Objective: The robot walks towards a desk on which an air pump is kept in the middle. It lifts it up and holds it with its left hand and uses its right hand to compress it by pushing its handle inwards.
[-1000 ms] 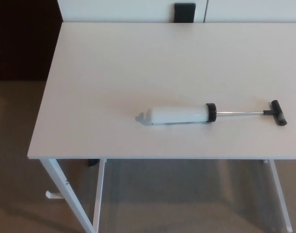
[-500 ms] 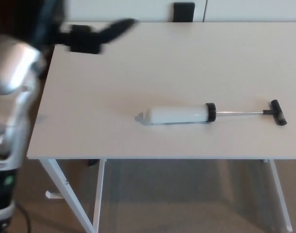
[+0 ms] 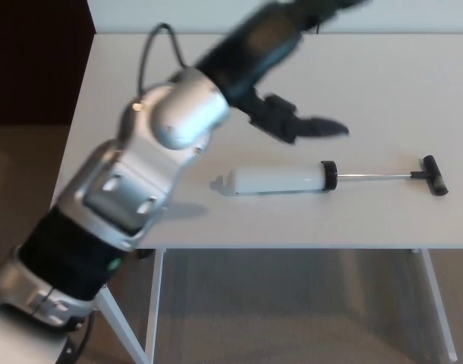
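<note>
I expect the T-handle (image 3: 435, 176) to slide in almost to the black collar when I push it, because the thin metal rod (image 3: 373, 177) goes straight into that collar.
The air pump (image 3: 277, 180) lies flat on the white desk (image 3: 391, 91), a little right of the middle. Its white barrel points its nozzle to the left. A black collar (image 3: 330, 176) sits at the barrel's right end, and a thin metal rod (image 3: 376, 177) runs out to the black T-handle (image 3: 435, 176), fully extended. My left arm comes in from the lower left and crosses the desk. My left hand (image 3: 258, 72), blurred by motion, hovers above and behind the barrel, open, with nothing in it. One finger (image 3: 322, 127) points right just above the pump. My right hand does not show.
The desk's front edge runs across the lower part of the view, with white legs (image 3: 152, 303) and brown floor below it. A white wall panel with a small black object borders the desk's far edge. A dark area lies past the desk's left side.
My left arm has swung in from the far left and now reaches over the desk, bringing the open hand from the back-left corner to just above the pump. The pump has not moved.
</note>
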Robot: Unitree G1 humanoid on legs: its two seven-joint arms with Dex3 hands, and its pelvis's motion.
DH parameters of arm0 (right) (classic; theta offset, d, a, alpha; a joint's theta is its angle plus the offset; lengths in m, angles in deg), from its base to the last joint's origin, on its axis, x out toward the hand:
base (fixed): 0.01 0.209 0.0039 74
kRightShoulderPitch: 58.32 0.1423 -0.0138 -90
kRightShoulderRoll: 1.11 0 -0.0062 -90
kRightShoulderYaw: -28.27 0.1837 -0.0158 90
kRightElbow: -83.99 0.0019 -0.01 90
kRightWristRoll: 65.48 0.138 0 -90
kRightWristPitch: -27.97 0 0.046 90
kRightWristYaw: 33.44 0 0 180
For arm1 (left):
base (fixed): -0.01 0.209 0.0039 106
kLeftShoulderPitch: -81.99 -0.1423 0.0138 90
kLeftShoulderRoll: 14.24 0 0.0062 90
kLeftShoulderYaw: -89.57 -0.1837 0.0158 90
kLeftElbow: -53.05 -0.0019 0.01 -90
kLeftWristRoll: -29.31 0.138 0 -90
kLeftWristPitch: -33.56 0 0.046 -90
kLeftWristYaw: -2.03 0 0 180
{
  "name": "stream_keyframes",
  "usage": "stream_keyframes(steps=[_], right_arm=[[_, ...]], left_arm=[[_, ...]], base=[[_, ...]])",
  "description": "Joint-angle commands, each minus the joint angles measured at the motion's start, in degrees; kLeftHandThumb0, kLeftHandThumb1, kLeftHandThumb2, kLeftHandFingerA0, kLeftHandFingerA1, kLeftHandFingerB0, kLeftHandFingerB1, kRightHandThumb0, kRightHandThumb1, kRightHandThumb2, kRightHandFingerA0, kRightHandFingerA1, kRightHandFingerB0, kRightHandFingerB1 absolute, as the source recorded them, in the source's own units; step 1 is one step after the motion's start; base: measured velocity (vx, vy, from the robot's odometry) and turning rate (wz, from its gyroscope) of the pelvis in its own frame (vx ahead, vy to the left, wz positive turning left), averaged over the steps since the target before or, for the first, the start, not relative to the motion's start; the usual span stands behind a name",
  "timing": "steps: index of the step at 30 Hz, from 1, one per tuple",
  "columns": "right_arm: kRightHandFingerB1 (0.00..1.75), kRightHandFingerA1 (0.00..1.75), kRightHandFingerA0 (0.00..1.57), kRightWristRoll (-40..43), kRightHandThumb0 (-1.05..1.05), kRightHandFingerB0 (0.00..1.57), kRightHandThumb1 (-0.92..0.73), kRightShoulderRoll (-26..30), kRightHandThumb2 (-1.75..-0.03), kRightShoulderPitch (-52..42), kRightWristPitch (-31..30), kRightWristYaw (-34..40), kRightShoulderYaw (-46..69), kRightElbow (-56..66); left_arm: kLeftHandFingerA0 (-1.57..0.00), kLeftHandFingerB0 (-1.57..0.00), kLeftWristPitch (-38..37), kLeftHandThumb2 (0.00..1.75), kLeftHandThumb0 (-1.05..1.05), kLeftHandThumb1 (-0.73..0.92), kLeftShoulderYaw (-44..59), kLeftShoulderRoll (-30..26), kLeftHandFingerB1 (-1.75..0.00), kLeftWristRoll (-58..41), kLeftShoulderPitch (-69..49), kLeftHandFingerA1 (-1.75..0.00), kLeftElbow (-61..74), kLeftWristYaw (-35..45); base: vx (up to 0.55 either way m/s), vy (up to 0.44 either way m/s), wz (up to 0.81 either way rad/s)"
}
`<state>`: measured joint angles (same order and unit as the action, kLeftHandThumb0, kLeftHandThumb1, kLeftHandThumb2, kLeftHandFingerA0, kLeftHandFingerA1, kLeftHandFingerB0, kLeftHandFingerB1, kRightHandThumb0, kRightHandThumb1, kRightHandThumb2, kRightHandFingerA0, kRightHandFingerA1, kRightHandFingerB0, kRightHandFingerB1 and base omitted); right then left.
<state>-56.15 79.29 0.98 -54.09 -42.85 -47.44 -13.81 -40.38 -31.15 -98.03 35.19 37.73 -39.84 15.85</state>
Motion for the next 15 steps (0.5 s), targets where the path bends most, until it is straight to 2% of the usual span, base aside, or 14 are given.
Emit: stream_keyframes(steps=[1,9,10,15], right_arm=[[0.4,0.45,0.75,-0.77,-0.34,0.6,-0.62,1.49,-0.57,-0.79,-4.08,-0.14,-0.36,1.73],[0.4,0.45,0.77,-0.47,-0.34,0.62,-0.61,1.36,-0.57,-0.64,-4.27,-0.23,-0.53,1.63],[0.41,0.46,0.74,-0.52,-0.4,0.59,-0.59,1.49,-0.6,-0.48,-3.57,-0.54,-0.56,1.15],[0.41,0.46,0.73,-0.47,-0.4,0.6,-0.59,1.7,-0.6,-0.65,-3.93,-0.87,-0.72,2.0]], left_arm=[[-0.02,-0.07,9.52,0.54,-0.44,0.42,-18.29,-0.22,-0.25,21.95,7.35,-0.25,-10.67,5.52],[-0.01,-0.07,8.63,0.54,-0.48,0.44,-21.39,-1.25,-0.26,23.62,6.7,-0.26,-12.3,3.99],[0.0,-0.04,8.66,0.7,-0.47,0.31,-21.74,-1.55,-0.26,23.91,6.86,-0.22,-12.81,4.2],[0.0,-0.05,8.99,0.71,-0.49,0.32,-22.21,-1.91,-0.26,25.51,7.52,-0.22,-14.89,2.96]], base=[[0.0,0.0,0.0],[0.0,0.0,0.0],[0.0,0.0,0.0],[0.0,0.0,0.0]])
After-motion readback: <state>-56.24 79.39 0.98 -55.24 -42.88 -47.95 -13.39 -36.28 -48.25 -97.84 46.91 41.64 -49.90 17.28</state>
